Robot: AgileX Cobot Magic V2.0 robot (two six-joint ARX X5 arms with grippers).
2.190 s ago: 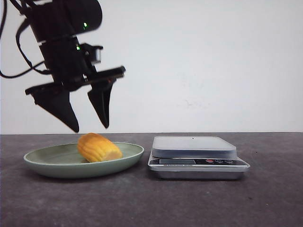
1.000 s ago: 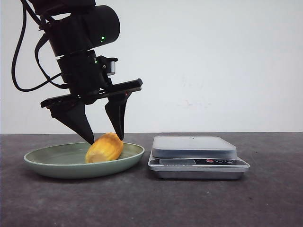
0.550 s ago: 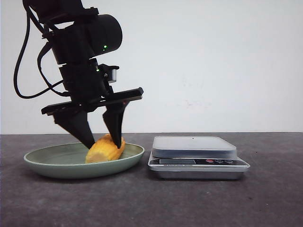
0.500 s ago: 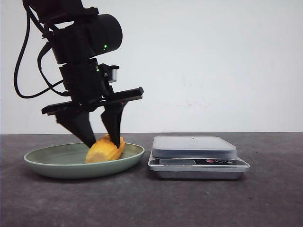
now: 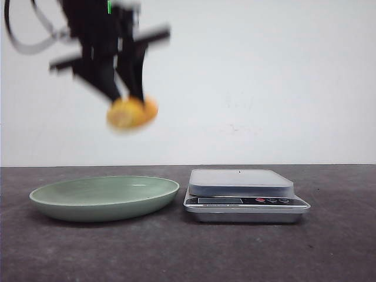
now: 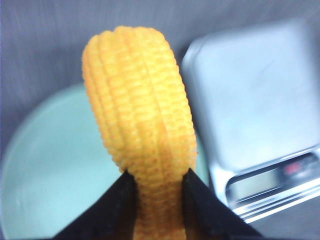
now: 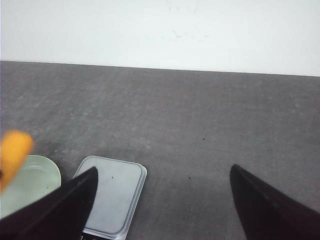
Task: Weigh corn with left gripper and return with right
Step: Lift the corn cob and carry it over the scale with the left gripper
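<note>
My left gripper is holding the corn clear above the green plate, and the scale's platform is free. It should go on carrying the corn over until the corn rests there.
My left gripper is shut on the yellow-orange corn and holds it high above the green plate, blurred by motion. In the left wrist view the corn sticks out between the two black fingers, over the plate and beside the scale. The silver scale stands right of the plate with nothing on its platform. My right gripper is open and empty, high above the table; it does not show in the front view. The right wrist view shows the scale, the plate and the corn.
The plate and scale stand on a dark grey tabletop in front of a white wall. The scale's display and buttons face the front. In the right wrist view the grey tabletop stretches beyond the scale.
My left gripper closed on the corn in the plate and has lifted it well above the plate. The plate now holds nothing.
</note>
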